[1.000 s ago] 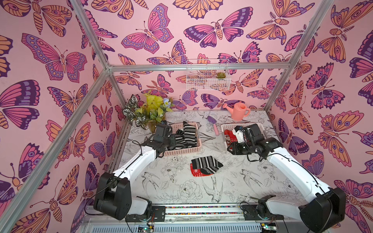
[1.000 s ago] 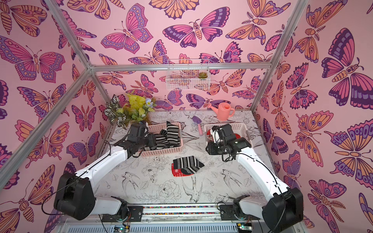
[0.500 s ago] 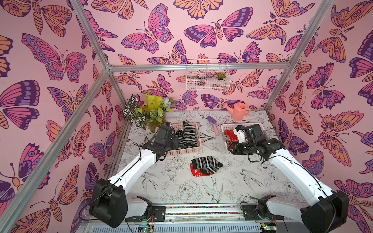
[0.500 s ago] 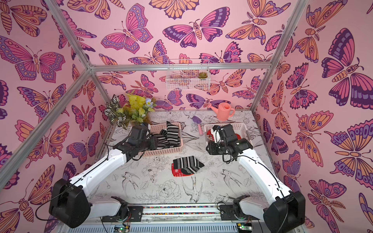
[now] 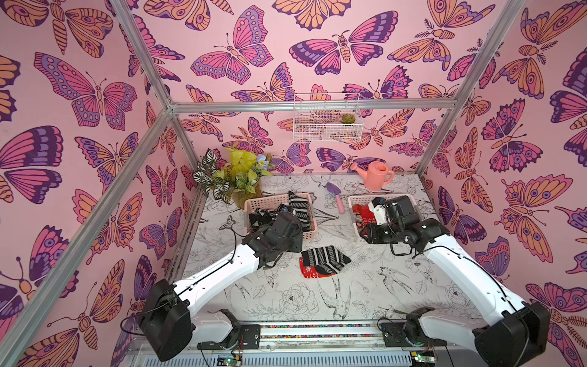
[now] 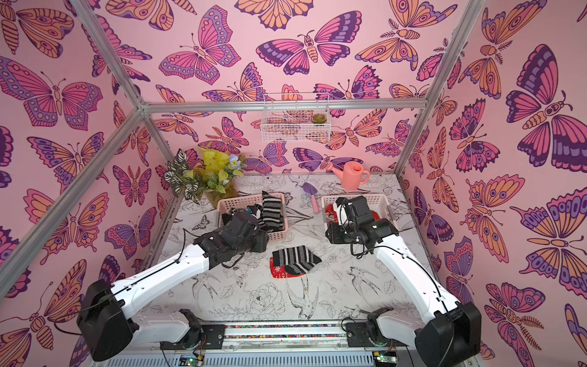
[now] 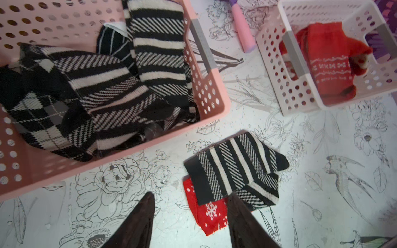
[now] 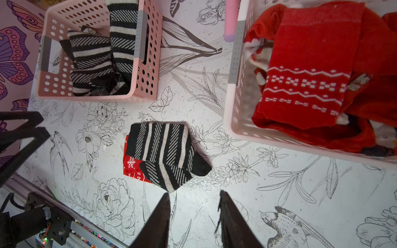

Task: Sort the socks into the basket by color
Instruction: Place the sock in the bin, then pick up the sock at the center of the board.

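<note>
My left gripper should keep moving to the striped sock's middle (image 5: 327, 259) until its open fingers are on both sides of a fold, as the striped sock lies on top of the red sock (image 5: 310, 270).
A black-and-white striped sock (image 5: 324, 259) (image 6: 295, 259) lies mid-table, partly covering a red sock (image 5: 309, 271) (image 7: 211, 214) with white snowflakes. The pink basket (image 5: 270, 198) (image 7: 212, 85) holds several black-and-white socks (image 7: 103, 85). The paler basket (image 5: 359, 198) (image 8: 234, 107) holds red socks (image 8: 311, 64). My left gripper (image 7: 191, 196) is open and empty, hovering just in front of the pink basket, with one finger over the loose pair's edge. My right gripper (image 8: 194, 193) is open and empty, above bare table beside the paler basket, close to the striped sock (image 8: 163, 148).
A potted plant (image 5: 235, 178) stands at the back left and a pink watering can (image 5: 374, 174) at the back right. A purple trowel (image 5: 336, 197) with a pink handle lies between the baskets. A wire shelf (image 5: 327, 124) hangs on the back wall.
My left arm has come out of the pink basket toward the front and the middle, nearer the loose socks, and its jaws have widened a little. The right arm has barely moved.
</note>
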